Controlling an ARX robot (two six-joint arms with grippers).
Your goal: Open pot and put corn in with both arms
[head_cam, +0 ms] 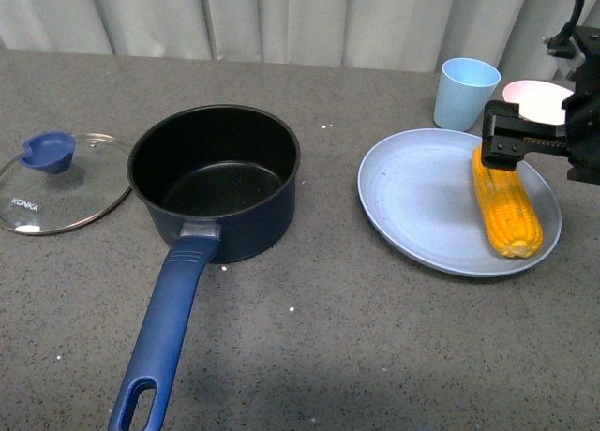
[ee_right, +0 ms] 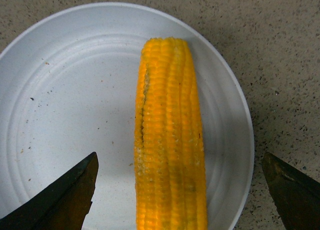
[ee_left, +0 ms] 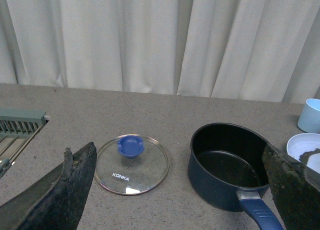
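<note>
The corn (ee_right: pixel 170 135) should fit whole below the pot's rim, along the pot's side, when the robot lowers it in, because the pot's empty inside (ee_left: pixel 229 162) is wide and deep.
The dark navy pot (head_cam: pixel 234 227) stands uncovered in the middle of the table, its black inside bare and its long blue handle (head_cam: pixel 169 323) pointing at me. To its left the glass lid (head_cam: pixel 66 192) lies flat on the table with its blue knob (head_cam: pixel 49 152) up. The corn (head_cam: pixel 506 211) lies on the wide light-blue plate (head_cam: pixel 412 197) at the right. My right gripper (head_cam: pixel 502 150) hovers over the cob's far end, open, with the corn (ee_right: pixel 170 140) between its spread fingers and not touched. My left gripper (ee_left: pixel 182 205) is open and held back, facing the lid (ee_left: pixel 132 165) and pot (ee_left: pixel 225 165).
A light-blue cup (head_cam: pixel 466 92) and a pink bowl (head_cam: pixel 536 101) stand behind the plate. A white curtain closes off the table's far edge. In the left wrist view a green rack (ee_left: pixel 20 125) sits at the table's left side.
</note>
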